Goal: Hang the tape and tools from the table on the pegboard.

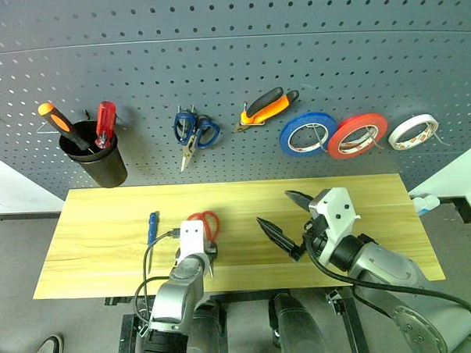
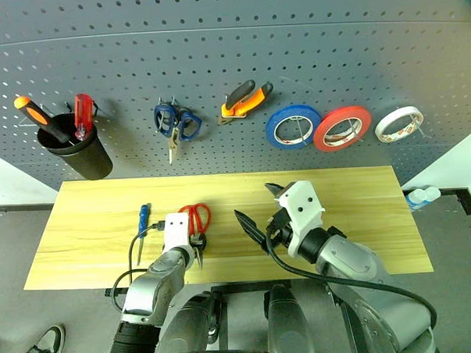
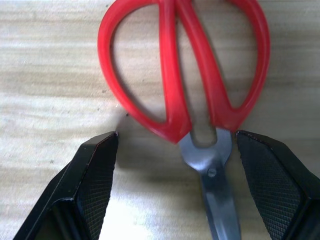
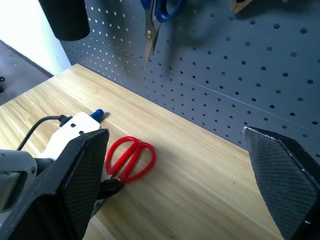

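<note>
The red-handled scissors (image 1: pixel 207 225) will hang in front of the blue-handled scissors when I bring their loops to where hook pegs (image 1: pixel 193 108) stick up above the blue-handled scissors.
The red-handled scissors (image 1: pixel 206 224) lie flat on the wooden table (image 1: pixel 361 194), and the small blue screwdriver (image 1: pixel 152 225) lies just to their left. My left gripper (image 3: pixel 177 136) is open, low over the scissors; its fingers stand on either side of the pivot, where the red loops meet the blades (image 3: pixel 220 200). My right gripper (image 1: pixel 288 217) hangs open and empty above the table's middle, to the right of the scissors. On the grey pegboard (image 1: pixel 230 52) hang the orange-and-black pliers (image 1: pixel 268 107) and, at the far right, the white tape (image 1: pixel 413 131).
Also on the pegboard are a black cup (image 1: pixel 98 160) holding an orange and a red screwdriver, blue-handled scissors (image 1: pixel 193 131), a blue tape roll (image 1: pixel 307 134) and a red tape roll (image 1: pixel 357 135). Bare wood lies to the right of my right arm.
</note>
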You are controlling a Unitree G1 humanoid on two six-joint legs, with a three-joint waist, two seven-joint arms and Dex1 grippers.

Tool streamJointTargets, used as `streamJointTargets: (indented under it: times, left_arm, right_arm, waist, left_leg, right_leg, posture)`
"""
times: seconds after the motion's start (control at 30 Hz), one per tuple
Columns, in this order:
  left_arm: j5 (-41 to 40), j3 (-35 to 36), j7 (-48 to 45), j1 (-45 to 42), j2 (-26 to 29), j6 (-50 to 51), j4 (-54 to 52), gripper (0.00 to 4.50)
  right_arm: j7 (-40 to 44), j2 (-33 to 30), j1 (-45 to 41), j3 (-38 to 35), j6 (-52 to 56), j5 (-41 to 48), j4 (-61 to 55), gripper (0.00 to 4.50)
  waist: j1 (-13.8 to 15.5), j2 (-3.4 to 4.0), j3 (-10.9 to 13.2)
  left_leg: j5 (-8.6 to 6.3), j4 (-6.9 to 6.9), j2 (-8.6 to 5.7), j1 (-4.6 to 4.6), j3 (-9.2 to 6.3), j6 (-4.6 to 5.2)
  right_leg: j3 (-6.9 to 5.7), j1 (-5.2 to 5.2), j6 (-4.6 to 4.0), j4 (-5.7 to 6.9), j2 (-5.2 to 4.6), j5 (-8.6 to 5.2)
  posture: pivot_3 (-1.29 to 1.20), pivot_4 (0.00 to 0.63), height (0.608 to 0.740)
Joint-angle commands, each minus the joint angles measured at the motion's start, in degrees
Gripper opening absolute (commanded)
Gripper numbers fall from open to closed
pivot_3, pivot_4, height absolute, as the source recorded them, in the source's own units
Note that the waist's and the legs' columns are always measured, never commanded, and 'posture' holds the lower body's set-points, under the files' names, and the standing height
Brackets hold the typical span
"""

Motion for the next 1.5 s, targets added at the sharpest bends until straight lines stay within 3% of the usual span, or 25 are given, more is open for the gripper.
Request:
streamJointTargets:
  times: [0.03, 0.4, 0.63, 0.73, 0.97, 1.5]
  left_arm:
    - [-0.4, -1.0, 0.2, 1.0, -4.4, 0.5, 3.6, 3.92]
    - [-0.6, -0.9, 1.8, 2.5, -4.7, 3.3, 3.1, 3.92]
    - [-1.4, -0.8, 2.5, 3.4, -5.0, 5.2, 2.8, 3.92]
    - [-1.8, -1.0, 2.8, 3.9, -5.1, 6.1, 2.4, 3.29]
    - [-2.2, -1.2, 2.8, 4.4, -5.0, 7.3, 1.6, 1.06]
    - [-1.3, -2.7, 1.7, 2.5, -2.4, 4.5, 0.4, 1.04]
  right_arm:
    - [-0.6, 0.4, 0.2, 0.1, 0.0, -0.1, -3.3, 4.48]
    - [-1.2, 0.4, -0.3, 0.5, 0.0, -0.4, -3.4, 4.48]
    - [-1.5, 0.5, -0.6, 0.5, 0.3, -0.2, -3.8, 4.48]
    - [-1.7, 0.4, -0.4, 0.4, 0.5, -0.1, -4.1, 4.50]
    - [-2.1, 0.6, -0.6, 0.5, 0.9, 0.0, -4.3, 4.50]
    - [-1.9, 0.9, -0.9, 1.0, 0.7, -0.5, -3.7, 4.50]
  waist:
    - [0.0, 0.00, 0.0]
    - [0.0, -0.04, 0.1]
    - [-0.1, -0.04, 0.1]
    - [-0.1, -0.03, 0.1]
    - [-0.1, 0.03, 0.2]
    - [0.0, 0.27, 0.5]
  left_leg:
    - [0.00, 0.00, 0.00, 0.01, 0.00, 0.00]
    - [-0.04, -0.20, 0.00, 0.79, -0.01, 0.05]
    - [-0.05, -0.26, 0.00, 0.82, -0.03, 0.06]
    - [-0.06, -0.27, 0.00, 0.82, -0.03, 0.07]
    - [-0.06, -0.31, 0.01, 0.82, -0.04, 0.08]
    - [-0.11, -0.44, 0.02, 0.80, -0.04, 0.14]
  right_leg:
    - [0.00, 0.01, 0.00, 0.00, 0.00, 0.00]
    - [-0.02, 0.82, 0.05, -0.26, -0.01, -0.04]
    - [-0.03, 0.87, 0.08, -0.36, -0.02, -0.05]
    - [-0.03, 0.88, 0.08, -0.41, -0.03, -0.05]
    - [-0.03, 0.91, 0.09, -0.48, -0.03, -0.06]
    - [-0.05, 0.96, 0.16, -0.80, -0.04, -0.07]
  posture:
    - [-0.06, 0.263, 0.723]
    - [-0.05, 0.267, 0.723]
    - [-0.06, 0.275, 0.723]
    - [-0.06, 0.279, 0.723]
    - [-0.06, 0.284, 0.723]
    - [-0.05, 0.286, 0.723]
